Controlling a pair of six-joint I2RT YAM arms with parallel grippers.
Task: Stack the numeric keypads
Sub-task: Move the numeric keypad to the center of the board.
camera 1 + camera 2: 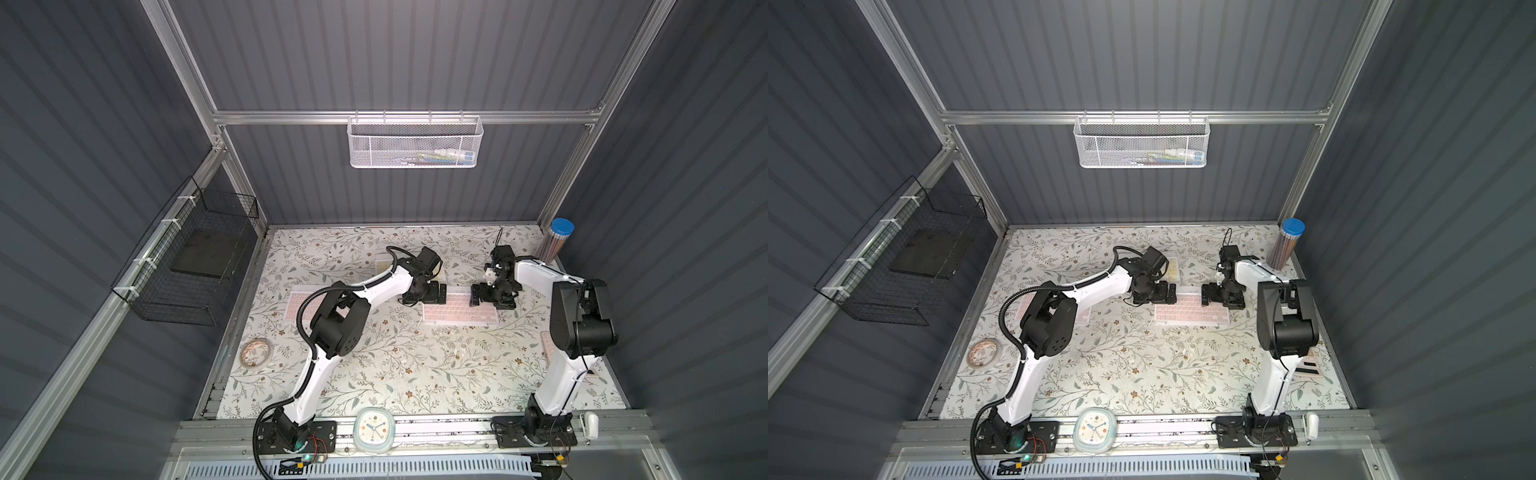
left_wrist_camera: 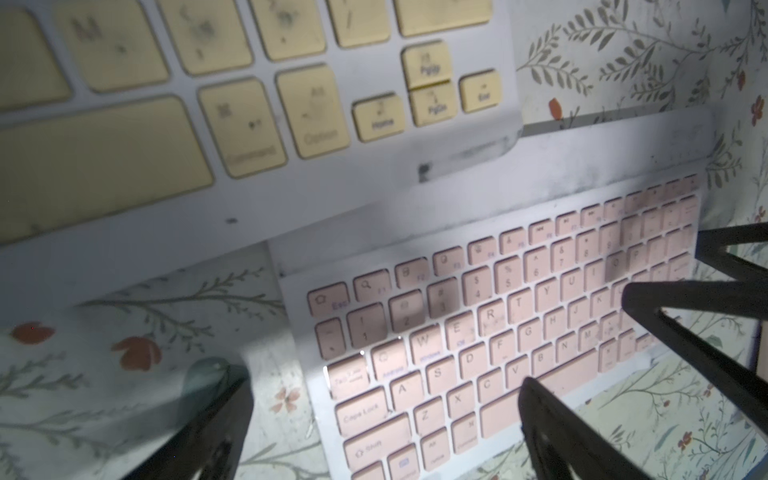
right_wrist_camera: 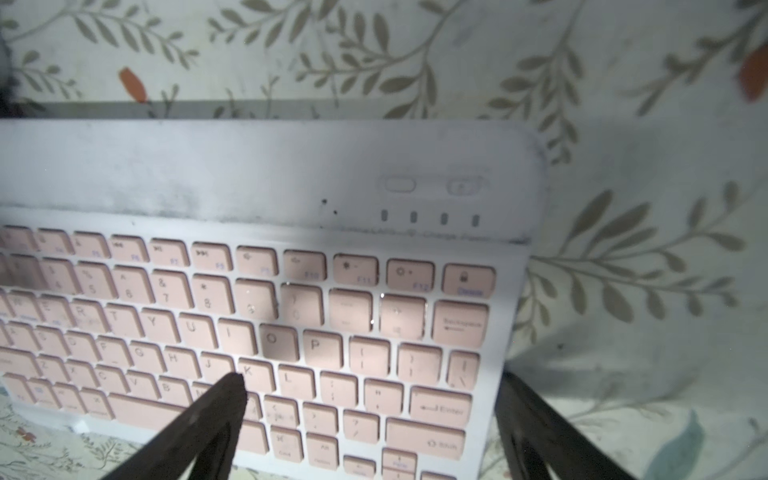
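Note:
The yellow keypad's front edge (image 2: 380, 196) lies over the pink keypad's back corner, so my grippers should nudge the pink keypad's ends (image 2: 364, 408) back toward my base, clear of it, before I stack.
A pink-keyed keypad (image 1: 459, 311) (image 1: 1192, 313) lies flat mid-table. My left gripper (image 1: 436, 294) (image 2: 380, 382) hangs open over its left end, one finger (image 2: 208, 428) above the table, the other (image 2: 561, 436) over the space bar. My right gripper (image 1: 478, 296) (image 3: 372, 382) is open over the right end, its fingers (image 3: 199, 428) either side of the Enter keys. A yellow-keyed keypad (image 2: 249, 104) (image 1: 384, 266) lies behind the left gripper. Another pink keypad (image 1: 297, 305) sits partly under the left arm.
A tape roll (image 1: 255, 352) lies at the left edge and a clock (image 1: 372, 430) at the front rail. A blue-capped tube (image 1: 557, 245) stands in the back right corner. A pink calculator (image 1: 1308, 368) lies beside the right arm. A black wire basket (image 1: 187, 266) hangs left, a white one (image 1: 415, 143) behind.

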